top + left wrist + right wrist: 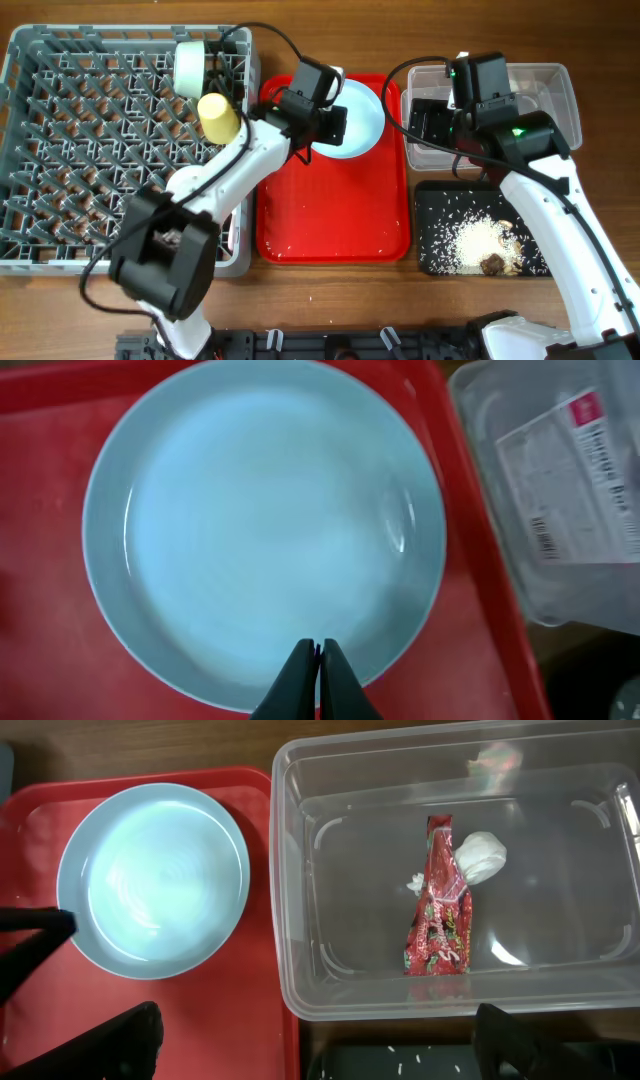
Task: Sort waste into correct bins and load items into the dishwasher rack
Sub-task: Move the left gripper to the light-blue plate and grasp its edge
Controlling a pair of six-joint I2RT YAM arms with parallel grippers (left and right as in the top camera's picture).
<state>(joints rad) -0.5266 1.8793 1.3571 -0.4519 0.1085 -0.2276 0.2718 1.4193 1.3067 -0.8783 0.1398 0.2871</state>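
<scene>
The plate lies at the red tray's far edge (352,79), so my left gripper should drag it with shut tips toward the tray's front (335,215) before taking its rim.
The pale blue plate (365,115) lies on the red serving tray (330,220). My left gripper (320,650) is shut and empty, its tips over the plate's (270,530) near rim; it shows in the overhead view (333,125). My right gripper (318,1040) is open and empty, hovering over the clear bin (555,95). In the clear bin (560,985) lie the red wrapper (437,905) and the white tissue (482,855). The black bin (440,215) holds rice (475,240) and brown scraps (492,264). A yellow cup (218,117) and a pale bowl (190,68) sit in the grey rack (100,262).
The red tray lies between the rack and the two bins, with the plate on its back part. The black bin (420,1065) is just in front of the clear bin. Cables hang from both arms over the tray and clear bin.
</scene>
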